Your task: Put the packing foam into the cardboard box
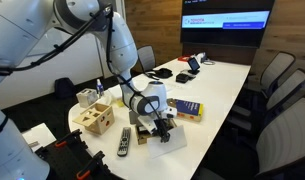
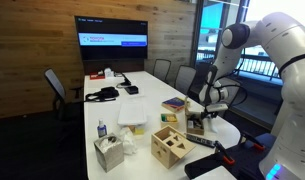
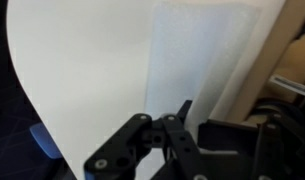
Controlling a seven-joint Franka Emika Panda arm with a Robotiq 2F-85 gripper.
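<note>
The packing foam (image 1: 170, 140) is held upright in the robot's gripper outside the cardboard box's side, so the gripper should next lift it clear and bring it over to line up with the box opening (image 2: 195, 122).
The packing foam (image 3: 197, 50) is a pale grey sheet held upright over the white table, and it reaches from the top of the wrist view down to my fingertips. My gripper (image 3: 180, 112) is low over the table with its fingers closed together at the foam's near edge. In both exterior views the gripper (image 1: 160, 122) (image 2: 197, 112) is holding the foam (image 1: 174, 137) (image 2: 220, 130). The brown cardboard box (image 1: 142, 131) (image 2: 195, 127) sits right beside the gripper, and its dark inside (image 3: 242, 150) shows at the lower right of the wrist view.
A wooden cube with holes (image 1: 94, 118) (image 2: 169, 147), a tissue box (image 1: 87, 97) (image 2: 109, 152), a remote (image 1: 123, 142) and a yellow-and-blue flat box (image 1: 187, 108) (image 2: 174, 103) are close by. A translucent plastic box (image 2: 132, 112) lies mid-table. Chairs line the table's sides.
</note>
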